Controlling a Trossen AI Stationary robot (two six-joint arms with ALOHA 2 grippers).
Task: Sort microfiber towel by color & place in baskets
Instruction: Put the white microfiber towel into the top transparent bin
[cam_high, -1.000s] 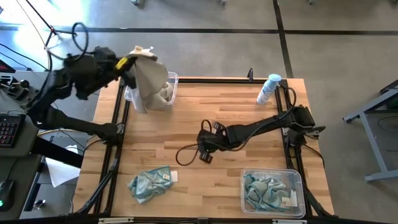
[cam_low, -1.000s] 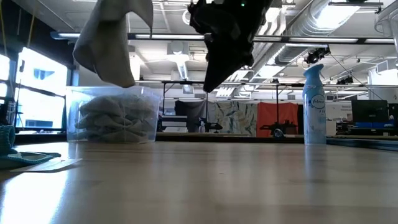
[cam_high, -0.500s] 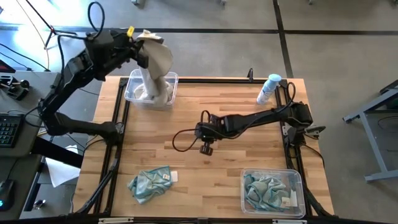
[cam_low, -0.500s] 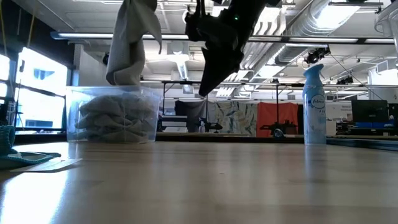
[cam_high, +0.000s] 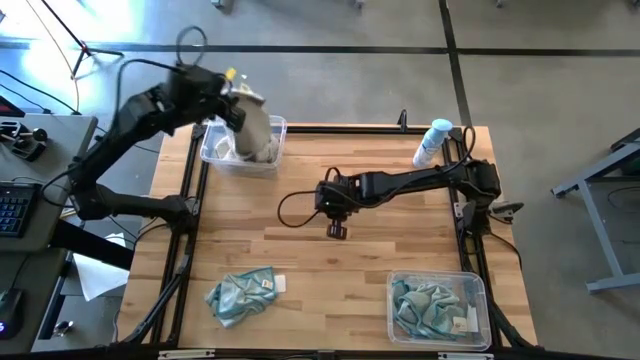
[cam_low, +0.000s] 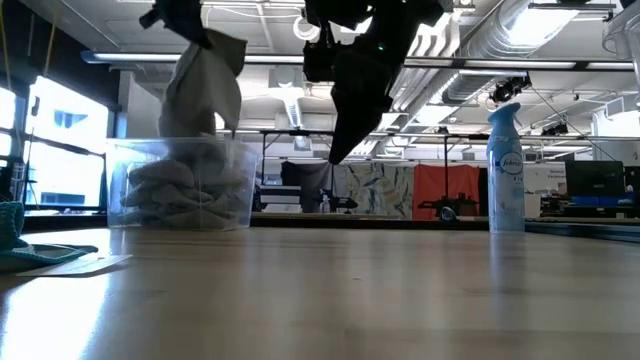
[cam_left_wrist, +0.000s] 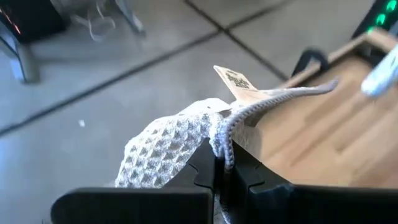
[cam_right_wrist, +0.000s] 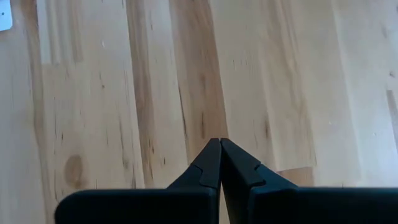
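The beige-grey towel's upper part (cam_low: 212, 75) sticks up high above the basket's rim, so my left gripper should bring it down among the other beige-grey towels (cam_low: 172, 187) before letting go.
My left gripper (cam_high: 238, 88) hangs above the far-left clear basket (cam_high: 212, 152), shut on a beige-grey towel (cam_high: 255, 130) that droops into that basket, where more beige-grey towels (cam_low: 180, 190) lie. A teal-blue towel (cam_high: 240, 295) lies crumpled on the table near the near-left corner. The near-right basket (cam_high: 478, 290) holds teal-blue towels (cam_high: 425, 308). My right gripper (cam_high: 335, 230) is shut and empty, hovering over the bare middle of the table. My left gripper pinches the beige-grey towel between its two fingers at a bunched fold (cam_left_wrist: 221, 134) near the tag (cam_left_wrist: 235, 81). The fingers come from above. The towel hangs below them, and its lower end (cam_low: 195, 125) reaches into the far-left basket.
A white spray bottle with a blue cap (cam_high: 432, 142) stands near the far-right corner. A black cable (cam_high: 290, 210) loops beside my right arm. A black frame (cam_high: 190, 225) borders the wooden table. Bare wood lies between the two baskets.
My left gripper has moved toward the table's right and down over the far-left basket, carrying the beige-grey towel, whose lower end now hangs into the basket. My right gripper has drifted slightly toward the far edge above the table's middle.
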